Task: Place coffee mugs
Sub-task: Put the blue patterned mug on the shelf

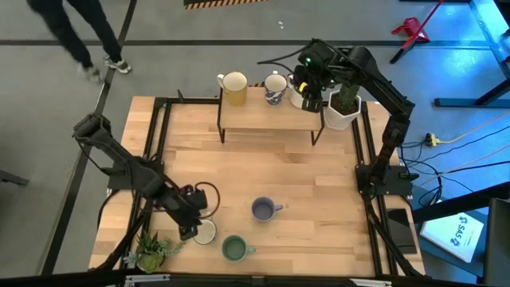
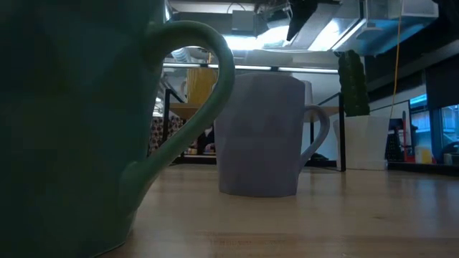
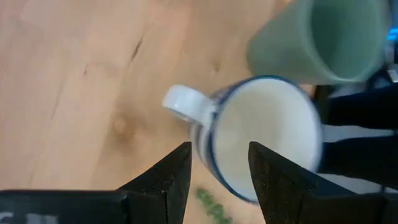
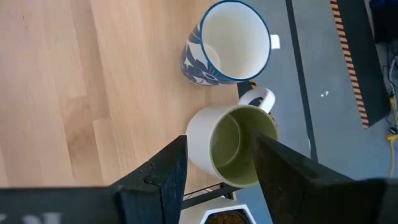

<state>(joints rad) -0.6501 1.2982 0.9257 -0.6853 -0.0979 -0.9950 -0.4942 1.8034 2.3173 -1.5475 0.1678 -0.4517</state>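
Next, my left gripper puts the blue patterned mug (image 1: 205, 232) in the middle of the table (image 1: 228, 174) for my right gripper to take, because the mug stands next to the green plant, far from my right gripper.
On the near left of the table stands a white mug with a blue rim (image 3: 267, 134), its handle (image 3: 183, 102) to one side. My left gripper (image 3: 221, 152) hangs open over its rim, slanting down, touching nothing. A green mug (image 1: 233, 248) and a purple-blue mug (image 1: 263, 209) stand nearby. On the raised shelf (image 1: 263, 115) at the far side stand a yellow mug (image 1: 233, 86), a white-and-blue patterned mug (image 4: 227, 43) and a cream mug with an olive inside (image 4: 230, 146). My right gripper (image 4: 221, 149) is open above the cream mug.
A white cactus pot (image 1: 343, 110) stands right of the shelf, close to my right arm. A small green plant (image 1: 151, 251) sits at the near left corner beside my left gripper. A person (image 1: 88, 32) walks on the floor beyond the far left.
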